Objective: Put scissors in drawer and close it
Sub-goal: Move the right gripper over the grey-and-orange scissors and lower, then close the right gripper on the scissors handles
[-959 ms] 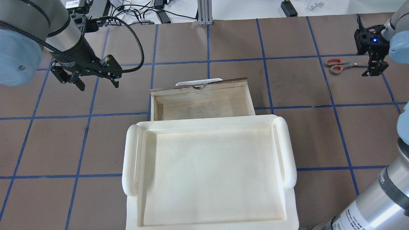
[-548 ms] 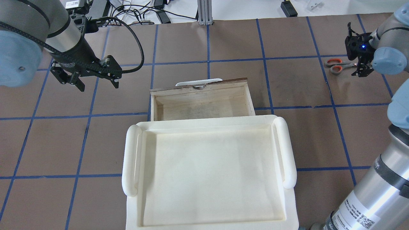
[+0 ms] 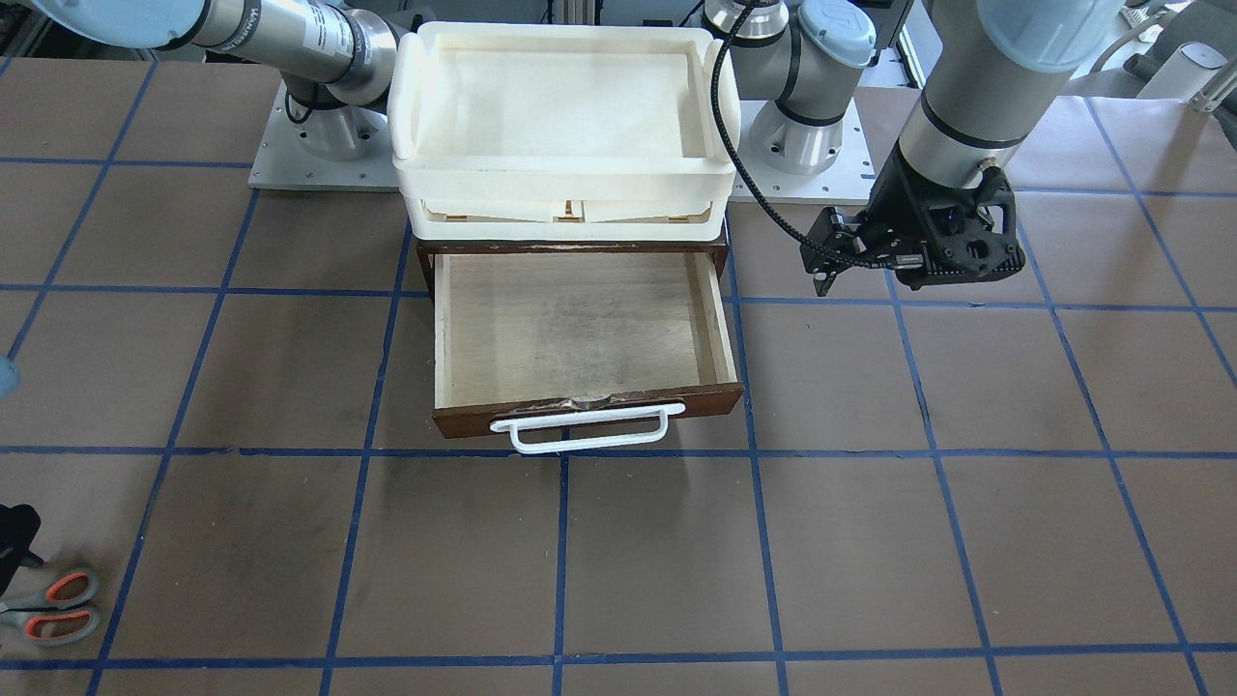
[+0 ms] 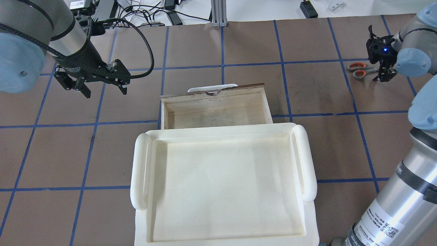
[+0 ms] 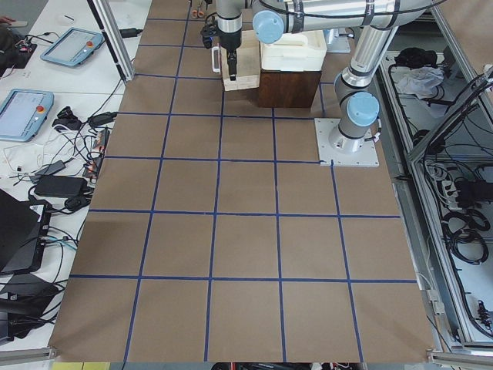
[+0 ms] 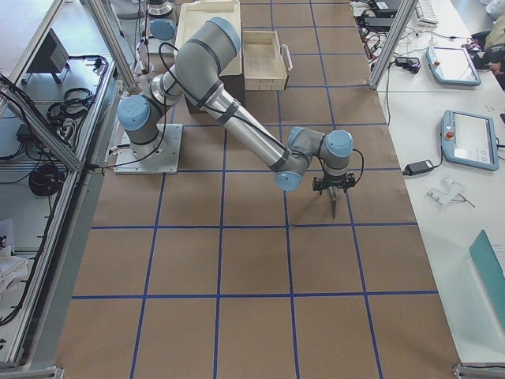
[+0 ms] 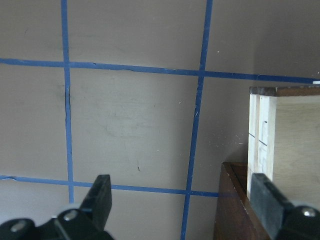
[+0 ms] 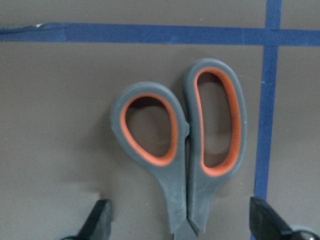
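Note:
My right gripper will carry the scissors (image 3: 48, 608) into the drawer, and the scissors will stay shut because both grey shanks (image 8: 187, 195) lie together between its fingers.
The scissors (image 4: 357, 69), grey handles with orange-red inner loops, lie flat on the brown table at the far right. In the right wrist view their handles (image 8: 180, 140) fill the middle. My right gripper (image 4: 384, 74) hangs open just over their blade end, one fingertip (image 8: 100, 220) on each side of the shank, touching nothing. The drawer (image 4: 218, 112) stands pulled open and empty, with a pale plywood floor and a white bar handle (image 3: 580, 431). My left gripper (image 4: 105, 90) is open and empty, hovering left of the drawer; the drawer's corner (image 7: 267, 145) shows beside it.
A large white tray (image 4: 218, 130) sits on top of the cabinet, above the drawer's rear part. Blue tape lines grid the brown table. The scissors also show at the front-facing view's bottom left edge (image 3: 53, 604). Cables and tablets lie beyond the table's far edge.
My right gripper has moved left along the scissors toward their handles, and the arm's elbow has swung in. The left arm, drawer and scissors have not moved.

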You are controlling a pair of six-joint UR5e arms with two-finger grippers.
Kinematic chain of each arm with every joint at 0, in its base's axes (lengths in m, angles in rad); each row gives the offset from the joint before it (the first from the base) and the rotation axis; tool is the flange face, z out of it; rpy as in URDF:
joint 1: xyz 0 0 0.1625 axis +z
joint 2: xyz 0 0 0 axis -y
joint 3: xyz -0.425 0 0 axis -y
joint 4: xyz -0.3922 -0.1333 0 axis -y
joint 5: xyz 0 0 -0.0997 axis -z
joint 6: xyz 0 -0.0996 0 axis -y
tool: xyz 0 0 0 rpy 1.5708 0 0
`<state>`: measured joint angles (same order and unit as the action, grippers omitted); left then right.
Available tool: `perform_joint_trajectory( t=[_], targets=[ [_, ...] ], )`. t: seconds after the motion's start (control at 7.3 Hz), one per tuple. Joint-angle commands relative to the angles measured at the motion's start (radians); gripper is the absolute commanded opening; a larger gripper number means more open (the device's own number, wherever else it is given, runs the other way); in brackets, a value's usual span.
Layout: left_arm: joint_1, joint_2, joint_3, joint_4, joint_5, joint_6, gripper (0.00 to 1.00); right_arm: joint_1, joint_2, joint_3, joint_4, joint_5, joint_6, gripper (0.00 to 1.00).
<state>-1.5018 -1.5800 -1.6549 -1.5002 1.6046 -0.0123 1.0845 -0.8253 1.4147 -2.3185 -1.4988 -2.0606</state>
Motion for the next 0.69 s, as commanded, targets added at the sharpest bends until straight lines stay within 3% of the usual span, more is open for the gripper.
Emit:
perform_joint_trajectory(
  t=[0.0,0.27,0.55],
  targets=[
    [0.000,0.000,0.000,0.000,0.002,0.000,1.00,-0.001,0.005,-0.005,0.010,0.000,0.000,0.73],
    [0.000,0.000,0.000,0.000,0.000,0.000,1.00,-0.002,0.003,-0.007,0.010,-0.001,-0.003,0.32],
    [0.000,0.000,0.000,0.000,0.002,0.000,1.00,-0.002,0.000,-0.007,0.010,-0.001,-0.004,0.05]
  ],
)
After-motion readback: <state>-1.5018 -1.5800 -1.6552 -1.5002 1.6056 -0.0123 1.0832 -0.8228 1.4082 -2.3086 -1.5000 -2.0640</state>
